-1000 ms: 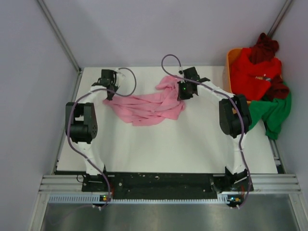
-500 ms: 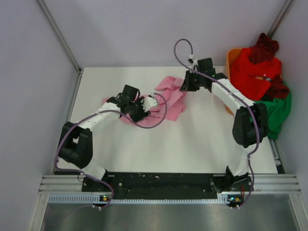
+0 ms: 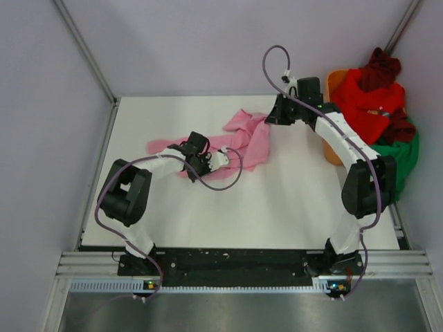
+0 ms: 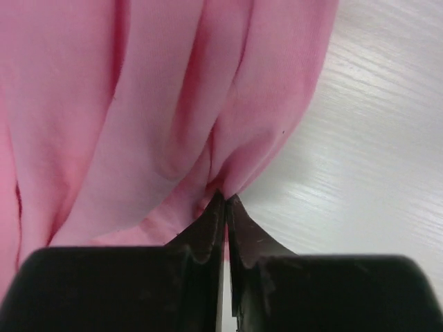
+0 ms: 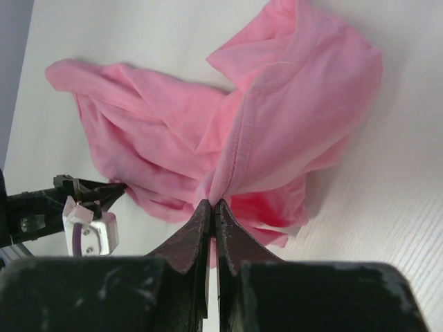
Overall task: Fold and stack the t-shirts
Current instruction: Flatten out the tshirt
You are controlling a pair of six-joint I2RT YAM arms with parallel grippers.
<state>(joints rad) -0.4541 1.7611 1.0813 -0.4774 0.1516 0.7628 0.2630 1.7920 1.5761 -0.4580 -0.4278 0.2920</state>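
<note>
My left gripper should pull away after I lift the light pink t-shirt, to stretch it before I lay it flat. The light pink t-shirt lies crumpled (image 3: 239, 142) between my grippers.
The light pink t-shirt (image 3: 239, 138) lies crumpled on the white table, toward the back middle. My left gripper (image 3: 206, 162) is at its near left part. In the left wrist view the left gripper (image 4: 225, 197) is shut on a fold of the pink t-shirt (image 4: 138, 104). My right gripper (image 3: 271, 119) is at the shirt's far right end. In the right wrist view the right gripper (image 5: 211, 203) is shut on a seamed edge of the pink t-shirt (image 5: 277, 104), lifting it a little. Other t-shirts are heaped at the right: red (image 3: 367, 104), dark maroon (image 3: 382, 66) and green (image 3: 398, 162).
An orange basket (image 3: 336, 79) stands at the table's back right under the heap of shirts. Grey walls close in the table on the left, back and right. The left gripper's black fingers (image 5: 97, 191) show at the left of the right wrist view.
My left arm swung from the table's back left to the shirt's near side and closed on it. The right gripper lifted the shirt's end up.
</note>
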